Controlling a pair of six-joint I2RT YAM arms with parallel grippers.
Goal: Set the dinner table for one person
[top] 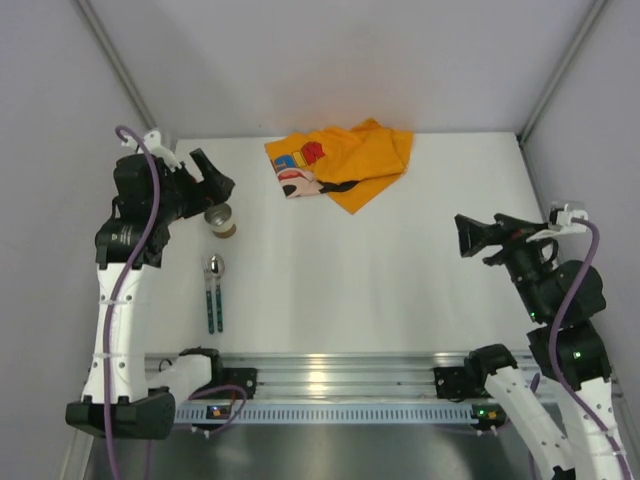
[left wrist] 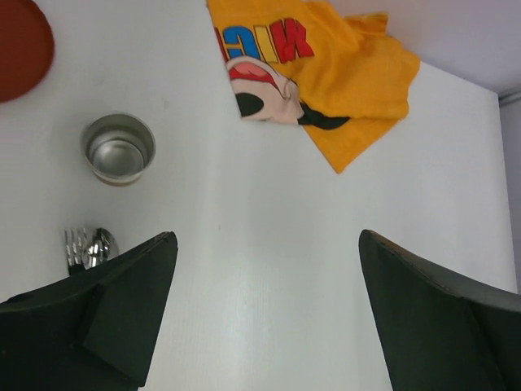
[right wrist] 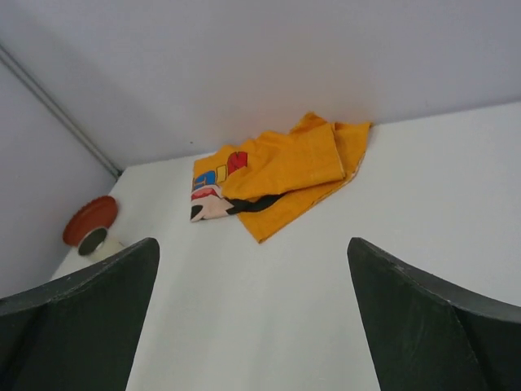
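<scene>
My right gripper should keep going, because the orange cloth's near corner (top: 358, 198) is clear of the folds and the way is open. The gripper should move on toward that tip (top: 353, 210) and close there.
The white dinner table (top: 400, 270) holds a crumpled orange cloth with a cartoon mouse print (top: 340, 165) at the back middle. A metal cup (top: 221, 220) stands upright at the left. A fork and a spoon with teal handles (top: 214, 290) lie side by side in front of it. My left gripper (top: 215, 178) is open and empty, hovering high above the table, on the near side of the cup. In the left wrist view the cup (left wrist: 118, 148), the cutlery (left wrist: 89, 247) and a red plate (left wrist: 20, 45) show. My right gripper (top: 463, 237) is open and empty above the table's right side, facing the cloth (right wrist: 273, 173).
A ribbed aluminium rail (top: 340, 375) runs along the near edge between the arm bases. Grey walls and slanted frame posts close in the back and sides. In the top view my left arm hides the red plate; the right wrist view shows it (right wrist: 89, 218) at the far left.
</scene>
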